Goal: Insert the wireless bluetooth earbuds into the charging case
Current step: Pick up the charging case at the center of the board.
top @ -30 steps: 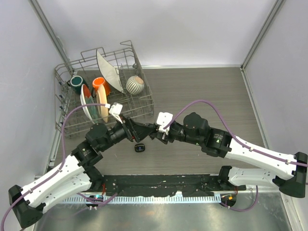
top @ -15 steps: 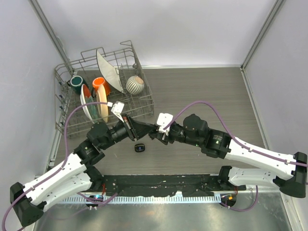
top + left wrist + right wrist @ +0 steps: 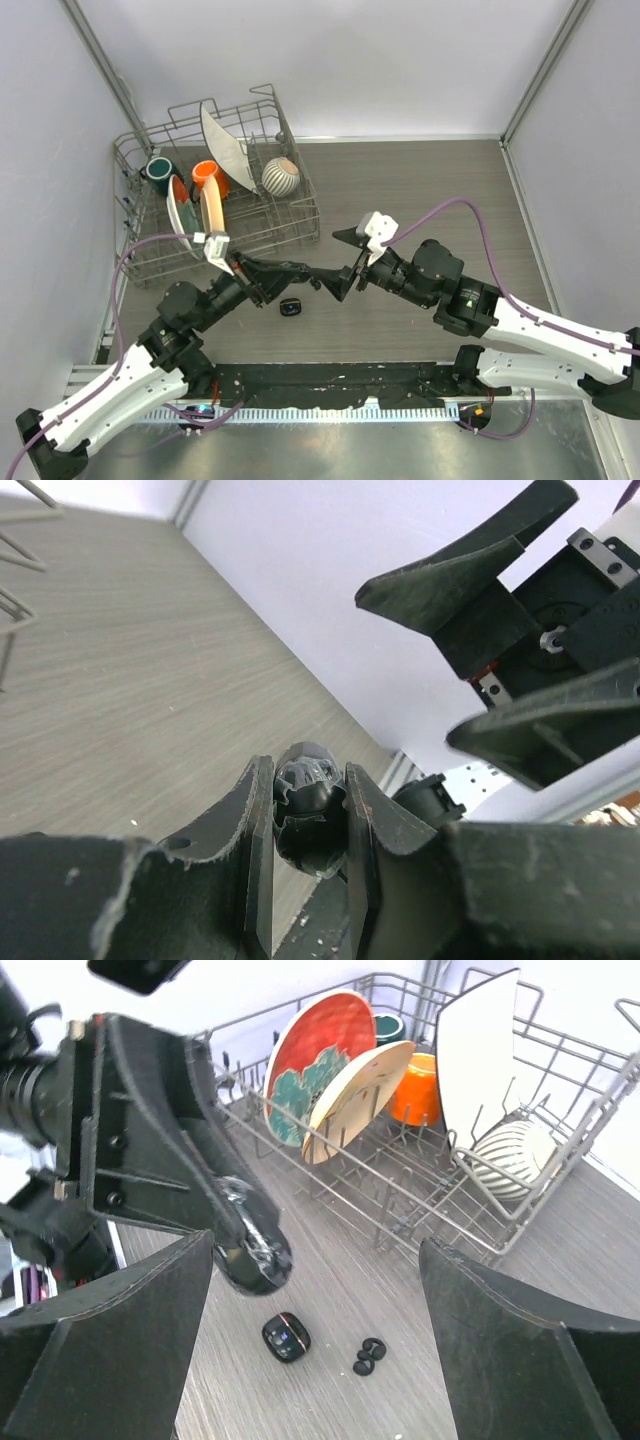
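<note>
Next, I turn my right gripper to face the glossy black object and take its loose end, since my right fingers point past the glossy black object in my left gripper.
My left gripper [image 3: 303, 272] is shut on a small glossy black object [image 3: 308, 805], held above the table; the right wrist view shows that object [image 3: 255, 1250] between the left fingers. My right gripper [image 3: 336, 260] stands open just right of it, with nothing between its fingers [image 3: 130, 1350]. On the table below lie a black case with a small lit display [image 3: 286, 1336] [image 3: 291, 307] and a tiny black earbud [image 3: 368, 1356] a little to its right. No gripper touches either.
A wire dish rack [image 3: 270, 232] stands at the back left with plates [image 3: 318, 1065], an orange cup [image 3: 415, 1100], a green cup and a striped bowl [image 3: 512, 1155]. Walls close the table on the left, back and right.
The left gripper shut on the glossy black object and drew back to the left. The right gripper opened wide and pulled away to the right. The case on the table stayed put.
</note>
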`<state>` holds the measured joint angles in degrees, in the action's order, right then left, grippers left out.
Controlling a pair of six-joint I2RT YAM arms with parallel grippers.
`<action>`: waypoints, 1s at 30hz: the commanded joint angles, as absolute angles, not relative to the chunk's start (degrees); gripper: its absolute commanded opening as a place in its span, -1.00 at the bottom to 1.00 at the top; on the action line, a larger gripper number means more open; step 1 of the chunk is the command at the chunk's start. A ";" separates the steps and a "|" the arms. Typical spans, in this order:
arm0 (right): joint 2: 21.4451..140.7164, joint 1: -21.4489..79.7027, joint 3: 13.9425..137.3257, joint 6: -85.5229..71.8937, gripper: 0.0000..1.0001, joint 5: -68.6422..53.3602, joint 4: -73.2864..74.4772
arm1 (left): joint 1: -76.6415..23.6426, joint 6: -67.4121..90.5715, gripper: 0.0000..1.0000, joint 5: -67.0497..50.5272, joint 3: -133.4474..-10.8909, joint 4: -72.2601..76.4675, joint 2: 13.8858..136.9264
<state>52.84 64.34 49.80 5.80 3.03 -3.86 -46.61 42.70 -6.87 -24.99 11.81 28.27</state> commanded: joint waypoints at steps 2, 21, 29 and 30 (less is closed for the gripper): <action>52.72 63.90 54.30 -9.47 0.79 13.70 -2.76 | -46.58 36.57 -1.00 -0.44 -21.36 17.31 21.28; 61.26 47.63 58.01 -84.18 0.65 -8.62 2.99 | -46.49 20.66 -0.99 0.18 -16.17 28.21 15.47; 64.85 50.54 57.84 -92.63 0.65 -10.19 1.59 | -46.58 20.30 -0.99 1.14 -14.59 33.22 17.31; 65.21 50.89 57.83 -92.98 0.65 -10.54 1.23 | -46.58 20.30 -0.99 1.23 -14.50 33.40 17.75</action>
<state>63.51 49.69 56.07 -87.15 -9.63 2.94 -46.61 21.80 -0.03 -14.72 27.51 16.67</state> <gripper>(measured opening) 0.827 0.292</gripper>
